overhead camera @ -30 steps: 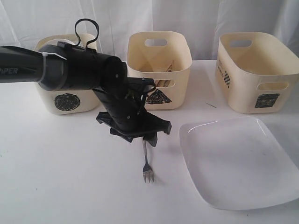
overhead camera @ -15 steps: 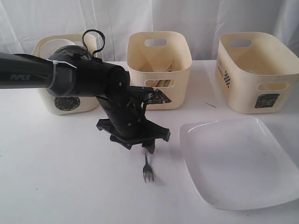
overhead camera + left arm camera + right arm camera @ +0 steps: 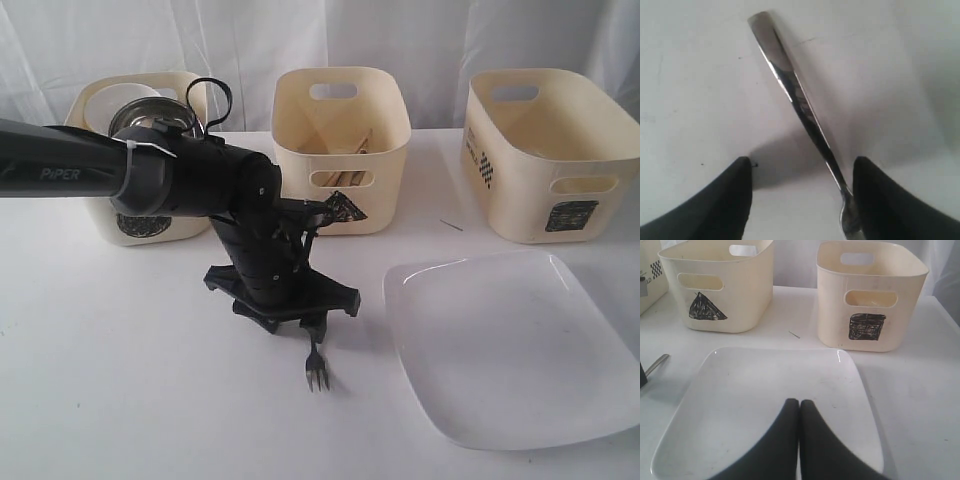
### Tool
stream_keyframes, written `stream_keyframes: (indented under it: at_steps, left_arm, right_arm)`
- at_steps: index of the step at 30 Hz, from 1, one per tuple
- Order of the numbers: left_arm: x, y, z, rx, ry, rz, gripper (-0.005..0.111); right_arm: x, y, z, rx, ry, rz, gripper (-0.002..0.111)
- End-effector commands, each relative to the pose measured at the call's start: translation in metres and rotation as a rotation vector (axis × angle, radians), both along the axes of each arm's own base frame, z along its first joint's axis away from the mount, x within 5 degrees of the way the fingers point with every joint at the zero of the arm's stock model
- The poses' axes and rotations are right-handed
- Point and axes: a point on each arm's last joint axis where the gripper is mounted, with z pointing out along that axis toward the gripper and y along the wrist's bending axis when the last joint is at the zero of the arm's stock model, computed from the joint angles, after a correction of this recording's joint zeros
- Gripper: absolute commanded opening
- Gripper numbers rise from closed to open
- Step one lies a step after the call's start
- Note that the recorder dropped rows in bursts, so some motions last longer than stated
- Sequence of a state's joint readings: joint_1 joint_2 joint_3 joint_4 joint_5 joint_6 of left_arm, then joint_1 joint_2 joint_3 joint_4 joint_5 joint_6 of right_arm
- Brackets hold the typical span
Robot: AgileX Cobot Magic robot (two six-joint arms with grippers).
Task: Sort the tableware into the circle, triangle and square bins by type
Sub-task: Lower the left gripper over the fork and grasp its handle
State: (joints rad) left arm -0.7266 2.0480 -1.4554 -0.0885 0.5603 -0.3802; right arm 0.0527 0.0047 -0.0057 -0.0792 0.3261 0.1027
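Observation:
My left gripper has one finger against the slanting fork at its neck, so it should lift clear and center over the fork's handle before it closes.
A steel fork lies on the white table with its tines toward the front. My left gripper hangs low over its handle, open. In the left wrist view the fork runs between the two fingers of that gripper, close beside one finger, and nothing is gripped. The large square white plate lies at the right. My right gripper is shut and empty in front of the plate. At the back stand the circle bin, triangle bin and square bin.
A steel bowl and a white bowl show inside the circle bin. Wooden chopsticks lie in the triangle bin. A thin sliver lies on the table between the triangle and square bins. A white curtain closes off the back.
My left arm has come down and a little to the right, bringing the open gripper lower over the fork's handle. Fork, plate and right gripper have not moved.

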Motion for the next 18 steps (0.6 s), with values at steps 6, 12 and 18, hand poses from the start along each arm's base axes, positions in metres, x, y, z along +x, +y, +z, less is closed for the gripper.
stream_keyframes:
  at_steps: [6, 12, 18]
  left_arm:
    - [-0.007, 0.002, -0.013, 0.059, 0.086, -0.004, 0.056]
    - [-0.010, 0.005, -0.014, 0.097, 0.112, -0.017, 0.037]
    - [-0.010, 0.010, -0.010, 0.166, 0.122, -0.051, 0.027]
  right_arm:
    - [0.000, 0.000, -0.001, 0.003, -0.009, -0.002, 0.000]
    - [0.000, 0.000, -0.001, 0.003, -0.009, -0.002, 0.000]
    - [0.000, 0.000, -0.001, 0.003, -0.009, -0.002, 0.000]
